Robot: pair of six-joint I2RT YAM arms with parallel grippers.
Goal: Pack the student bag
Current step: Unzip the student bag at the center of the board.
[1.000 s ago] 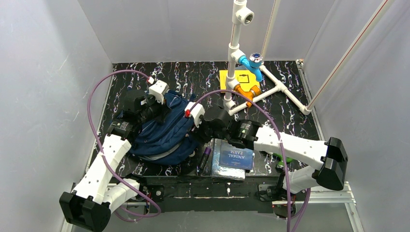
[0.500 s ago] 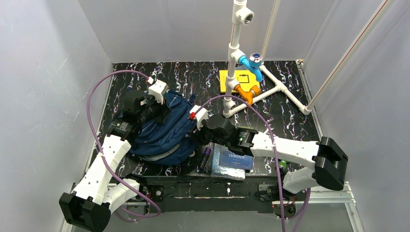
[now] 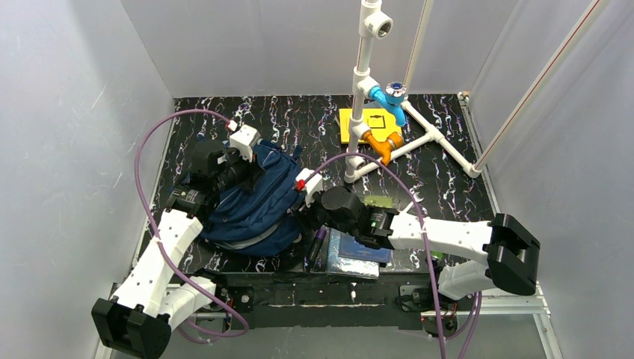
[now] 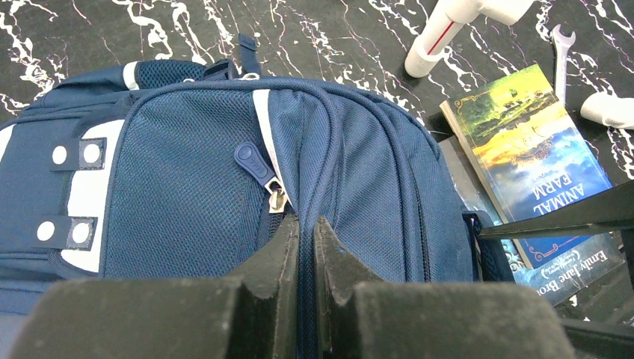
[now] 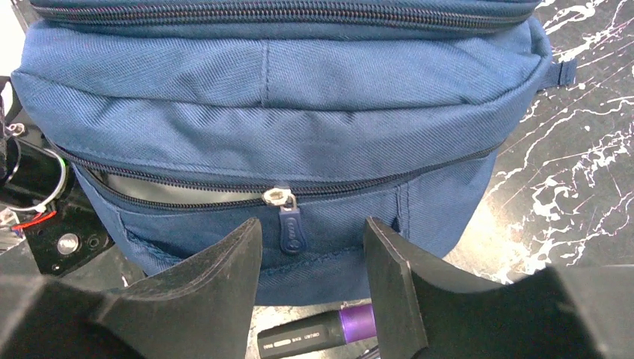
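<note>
The pocket's zip is open only as far as the blue zipper pull, so the robot's right gripper should take hold of the pull and move it toward the closed end.
The student bag, navy with grey stripes, lies on the black marbled table at the left. My left gripper rests on its top, shut on a fold of its fabric just below a zipper pull. My right gripper stands open at the bag's right side; in the right wrist view its jaws sit either side of a pocket's blue zipper pull without touching it. That pocket's zip is partly open. A purple-and-black marker lies on the table beneath the jaws.
Books, the top one titled Animal Farm, lie to the right of the bag. A white pipe frame with blue and orange fittings and a yellow card stands at the back. A small wrench lies nearby. Grey walls enclose the table.
My right gripper has moved slightly right and nearer, down to the bag's side pocket zipper, still open. The left gripper and the bag have stayed put.
</note>
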